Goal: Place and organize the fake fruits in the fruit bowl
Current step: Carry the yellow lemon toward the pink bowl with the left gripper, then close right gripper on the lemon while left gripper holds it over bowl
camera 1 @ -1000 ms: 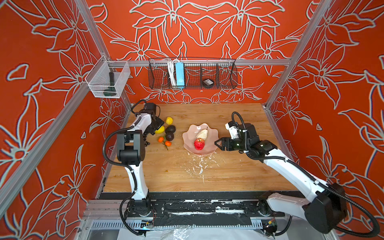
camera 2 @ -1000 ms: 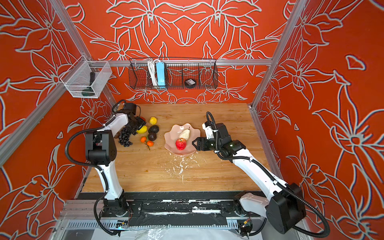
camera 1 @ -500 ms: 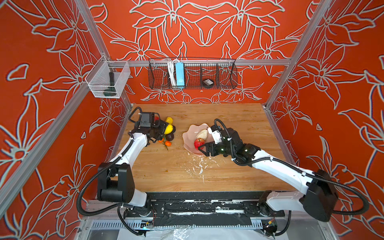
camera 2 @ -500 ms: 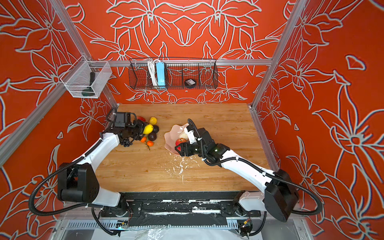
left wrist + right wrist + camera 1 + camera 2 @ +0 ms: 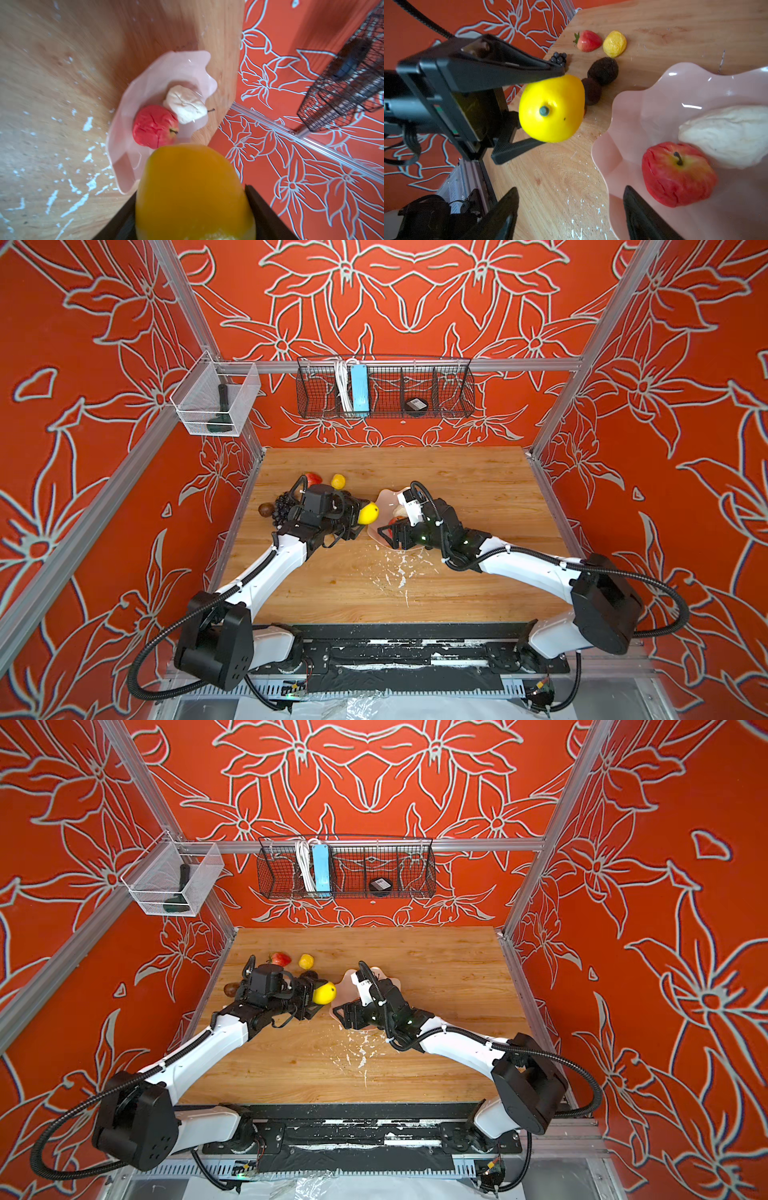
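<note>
I should take the yellow lemon (image 5: 368, 513) with my right gripper and put it at the bowl's free side, because the apple (image 5: 679, 175) and white piece are between my left gripper and that side.
My left gripper (image 5: 359, 516) is shut on a yellow lemon (image 5: 368, 514), held in the air just left of the pale pink fruit bowl (image 5: 385, 495). The lemon (image 5: 191, 191) fills the left wrist view between the two dark fingers. A red apple (image 5: 154, 126) and a pale white piece (image 5: 185, 105) lie in the bowl (image 5: 187, 60). My right gripper (image 5: 571, 190) is open at the bowl's near-left rim (image 5: 643, 99), one finger over the bowl and one over the table. A strawberry (image 5: 312, 479), a small yellow fruit (image 5: 338, 481), black grapes (image 5: 284, 504), a brown piece (image 5: 264, 510) and two dark avocados (image 5: 603, 70) lie on the table.
A black wire basket (image 5: 384, 387) hangs on the back wall rail and a clear mesh box (image 5: 216, 400) on the left wall. White flecks (image 5: 395, 572) mark the wooden table in front of the bowl. Orange patterned walls close in on three sides.
My left arm has lifted the lemon from the fruit pile and carried it right toward the bowl. My right gripper has crossed from the bowl's right side to its near-left rim.
</note>
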`<state>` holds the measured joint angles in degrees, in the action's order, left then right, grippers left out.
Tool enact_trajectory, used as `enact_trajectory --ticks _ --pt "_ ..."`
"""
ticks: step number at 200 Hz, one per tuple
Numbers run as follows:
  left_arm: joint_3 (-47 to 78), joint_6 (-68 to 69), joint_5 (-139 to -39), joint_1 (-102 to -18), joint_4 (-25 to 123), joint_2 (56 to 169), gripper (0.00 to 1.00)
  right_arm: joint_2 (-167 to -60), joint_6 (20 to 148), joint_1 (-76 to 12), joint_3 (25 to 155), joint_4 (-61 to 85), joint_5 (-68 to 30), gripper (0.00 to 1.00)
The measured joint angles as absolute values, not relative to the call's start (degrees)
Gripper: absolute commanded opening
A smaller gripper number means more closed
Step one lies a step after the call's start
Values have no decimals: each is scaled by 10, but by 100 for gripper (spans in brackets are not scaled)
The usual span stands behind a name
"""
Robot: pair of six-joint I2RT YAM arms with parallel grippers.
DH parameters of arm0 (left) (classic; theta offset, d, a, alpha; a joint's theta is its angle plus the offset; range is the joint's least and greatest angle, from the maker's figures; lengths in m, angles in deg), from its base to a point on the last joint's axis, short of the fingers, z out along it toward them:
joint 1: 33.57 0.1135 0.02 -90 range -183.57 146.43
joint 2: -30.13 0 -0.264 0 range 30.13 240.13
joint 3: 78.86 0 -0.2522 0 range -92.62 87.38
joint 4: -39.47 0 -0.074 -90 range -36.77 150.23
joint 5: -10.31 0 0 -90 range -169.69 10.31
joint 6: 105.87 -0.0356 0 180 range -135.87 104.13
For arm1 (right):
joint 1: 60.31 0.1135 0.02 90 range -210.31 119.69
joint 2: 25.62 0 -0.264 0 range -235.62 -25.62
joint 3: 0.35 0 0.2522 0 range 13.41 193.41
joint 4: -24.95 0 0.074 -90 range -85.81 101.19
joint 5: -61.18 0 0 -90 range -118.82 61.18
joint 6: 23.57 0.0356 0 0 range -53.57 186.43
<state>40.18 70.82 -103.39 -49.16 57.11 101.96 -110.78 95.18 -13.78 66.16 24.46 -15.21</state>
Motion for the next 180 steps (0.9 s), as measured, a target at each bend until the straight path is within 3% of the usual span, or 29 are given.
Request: enact_trajectory --ticks 75,146,167,180 --pt "443 765 -1022 -549 531 995 57 -1131 938 -123 662 312 -179 75" --pt "448 782 -989 -576 522 991 59 -1145 934 -114 662 320 -189 53" --pt "451 783 -981 -579 520 989 64 -1145 934 -114 662 319 -189 46" --pt "452 784 -978 -580 519 989 77 -1145 934 -114 662 317 -189 45"
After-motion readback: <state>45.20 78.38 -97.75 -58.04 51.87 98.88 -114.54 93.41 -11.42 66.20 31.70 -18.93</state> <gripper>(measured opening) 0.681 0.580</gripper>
